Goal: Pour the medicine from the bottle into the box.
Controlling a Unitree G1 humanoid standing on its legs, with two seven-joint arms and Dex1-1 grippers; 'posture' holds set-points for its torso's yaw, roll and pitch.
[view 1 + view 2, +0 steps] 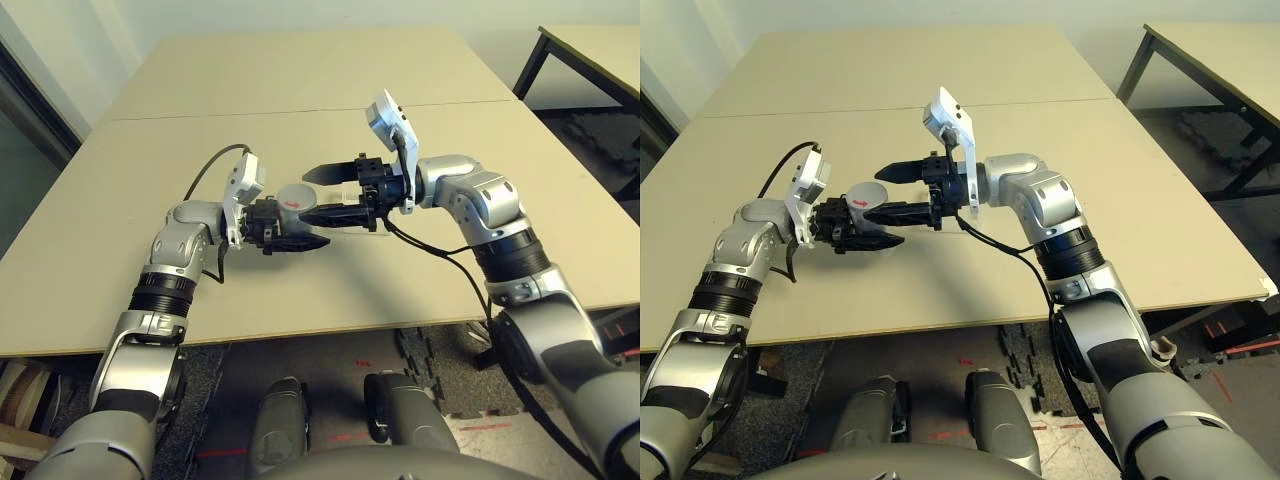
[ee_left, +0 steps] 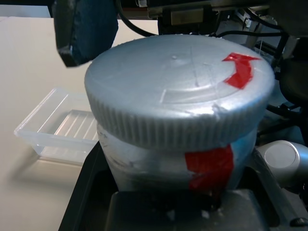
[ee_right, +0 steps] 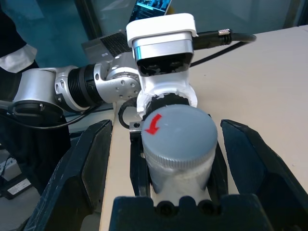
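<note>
The grey cap (image 1: 295,193) keeps the bottle in my left gripper shut. Next, my right gripper grips the cap's ridged rim (image 3: 180,162) and twists it before I pour.
My left gripper (image 1: 296,222) is shut on the bottle (image 1: 291,198), a white-grey cylinder with a red label stripe. It is held above the table with its round grey cap (image 2: 178,86) facing up. A red arrow is marked on the cap. The right gripper (image 1: 305,196) stands open, one black finger (image 3: 82,168) on each side of the cap and neither touching it. The box (image 2: 62,127), a shallow clear plastic tray, lies on the table just beyond the bottle, below the right gripper.
The beige table (image 1: 300,90) runs far back, with a seam across its middle. A second table (image 1: 600,50) stands at the back right. Black cables hang from both wrists, and the near table edge is close beneath the arms.
</note>
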